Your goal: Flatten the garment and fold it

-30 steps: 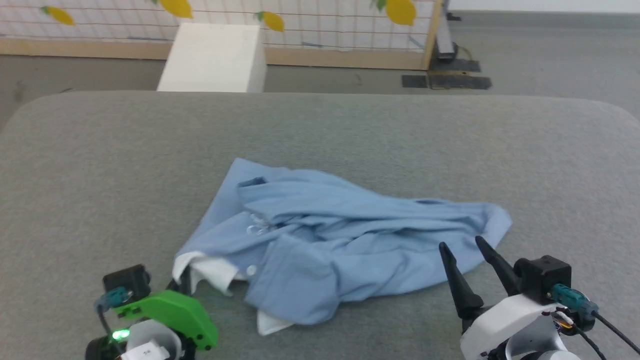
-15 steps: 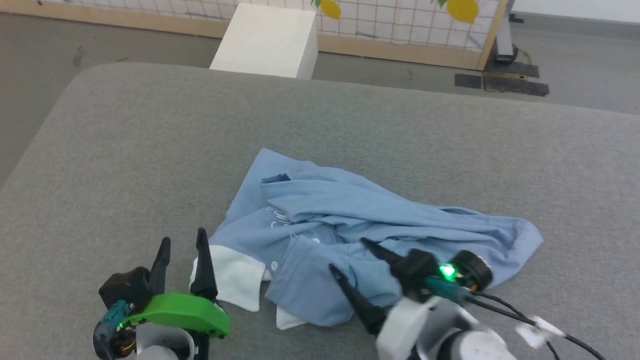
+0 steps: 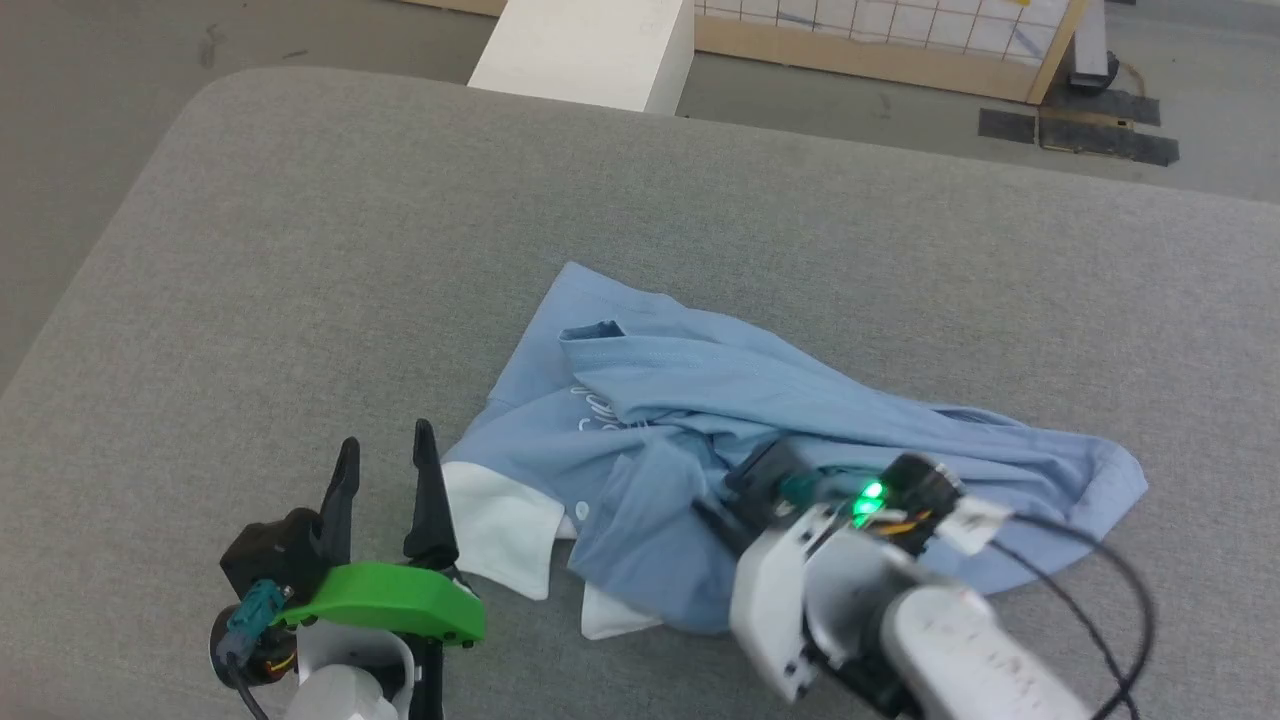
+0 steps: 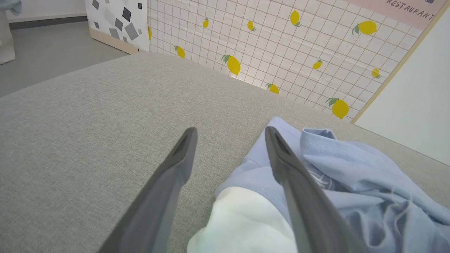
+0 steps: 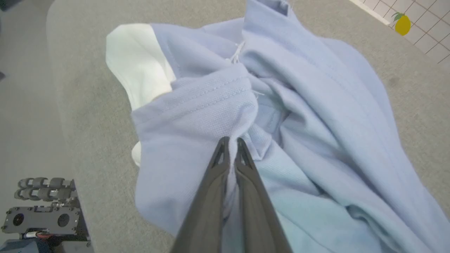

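The white lettering [image 3: 602, 410] goes under a loose fold, so the garment [image 3: 744, 378] will spread open and show more lettering when I pull the edge of its sleeve.
The garment [image 3: 800, 420] is a light blue shirt lying crumpled on the grey padded surface [image 3: 300, 250], its white collar lining [image 3: 500, 525] turned out at the near left. My right gripper [image 3: 715, 515] reaches in over the shirt's near middle. The right wrist view shows that gripper [image 5: 231, 140] shut on a raised fold of the garment [image 5: 316, 105], with cloth pinched between the fingers. My left gripper [image 3: 385, 465] stands open just left of the collar. In the left wrist view, the left gripper [image 4: 230, 130] has its right finger over the garment [image 4: 351, 161] edge.
A white box [image 3: 590, 50] stands on the floor beyond the far edge, with a lemon-print lattice panel [image 4: 281, 45] and dark floor mats [image 3: 1080, 135] behind. The padded surface's left edge [image 3: 90, 280] curves away. The robot's base [image 5: 42, 207] shows in the right wrist view.
The camera has shifted. My right gripper came from the shirt's near right edge in over the shirt and shut on a fold. The left gripper's fingers rose beside the collar.
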You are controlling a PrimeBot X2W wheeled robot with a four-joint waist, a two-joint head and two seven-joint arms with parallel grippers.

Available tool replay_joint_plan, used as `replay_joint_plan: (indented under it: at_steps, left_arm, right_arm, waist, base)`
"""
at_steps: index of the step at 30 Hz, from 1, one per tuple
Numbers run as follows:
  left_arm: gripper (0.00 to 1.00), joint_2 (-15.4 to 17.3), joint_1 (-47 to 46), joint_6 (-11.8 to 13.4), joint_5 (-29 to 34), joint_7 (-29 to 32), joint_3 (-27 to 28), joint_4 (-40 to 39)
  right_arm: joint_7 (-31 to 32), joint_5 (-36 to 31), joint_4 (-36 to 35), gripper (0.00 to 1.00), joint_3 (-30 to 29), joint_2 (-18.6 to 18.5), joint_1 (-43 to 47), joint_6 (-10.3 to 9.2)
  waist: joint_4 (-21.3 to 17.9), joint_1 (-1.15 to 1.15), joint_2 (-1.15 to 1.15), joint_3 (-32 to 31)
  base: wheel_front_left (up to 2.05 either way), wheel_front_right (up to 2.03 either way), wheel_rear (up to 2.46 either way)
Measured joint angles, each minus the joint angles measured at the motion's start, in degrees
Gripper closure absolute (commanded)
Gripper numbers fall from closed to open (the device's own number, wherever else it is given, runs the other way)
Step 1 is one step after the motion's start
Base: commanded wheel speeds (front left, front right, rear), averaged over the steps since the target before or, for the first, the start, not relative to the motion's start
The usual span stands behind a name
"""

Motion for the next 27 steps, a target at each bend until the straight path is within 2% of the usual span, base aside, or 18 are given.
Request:
replay_joint_plan:
  at_steps: [4, 7, 12, 15, 18, 21, 26, 27]
  left_arm:
    - [0.00, -0.8, 0.0, -0.9, 1.4, 0.0, 1.2, 0.9]
    - [0.00, -1.0, 0.1, -1.5, 1.6, 0.0, 1.8, 1.5]
    - [0.00, -1.5, 0.1, -2.5, 2.3, 0.0, 2.7, 2.0]
    - [0.00, -1.6, 0.1, -3.0, 2.4, 0.0, 3.0, 2.3]
    - [0.00, -1.7, 0.1, -3.5, 2.7, -0.1, 3.1, 2.8]
    - [0.00, -1.7, 0.0, -4.0, 2.8, 0.0, 3.0, 3.5]
    - [0.00, -1.7, 0.0, -4.5, 2.8, 0.0, 2.4, 4.9]
    - [0.00, -1.7, 0.0, -4.7, 2.8, 0.0, 2.3, 5.1]
  right_arm:
    - [-3.0, 1.3, -4.0, 1.00, -8.6, 0.7, 0.4, 0.00]
    - [-4.9, 1.0, -8.6, 1.00, -18.2, 1.3, 3.2, 0.00]
    - [-6.2, -0.2, -15.9, 1.00, -36.3, 3.2, 12.7, 0.00]
    - [-5.8, -1.2, -17.8, 1.00, -47.2, 4.1, 17.7, 0.00]
    - [-4.1, 0.5, -15.7, 1.00, -57.2, 4.2, 20.3, 0.00]
    - [-2.4, 2.6, -11.1, 1.00, -63.7, 4.2, 21.0, -0.01]
    - [0.4, 3.5, -4.9, 1.00, -67.8, 4.3, 20.8, 0.00]
    - [0.5, 3.7, -4.1, 0.95, -68.0, 4.3, 20.7, 0.00]
  waist:
    - [-0.1, 0.00, 0.00, -0.2]
    - [-0.6, 0.00, 0.00, -0.5]
    - [-1.8, 0.00, 0.00, -0.9]
    - [-2.9, 0.00, 0.00, -1.1]
    - [-4.0, 0.00, 0.00, -1.1]
    - [-5.4, 0.00, 0.00, -1.2]
    - [-7.8, 0.00, 0.00, -1.7]
    - [-8.2, 0.00, 0.00, -1.8]
  base:
    - [0.00, 0.00, 0.00]
    - [0.00, 0.00, 0.00]
    - [0.00, 0.00, 0.00]
    - [0.00, 0.00, 0.00]
    - [0.00, 0.00, 0.00]
    - [0.00, 0.00, 0.00]
    - [0.00, 0.00, 0.00]
    - [0.00, 0.00, 0.00]
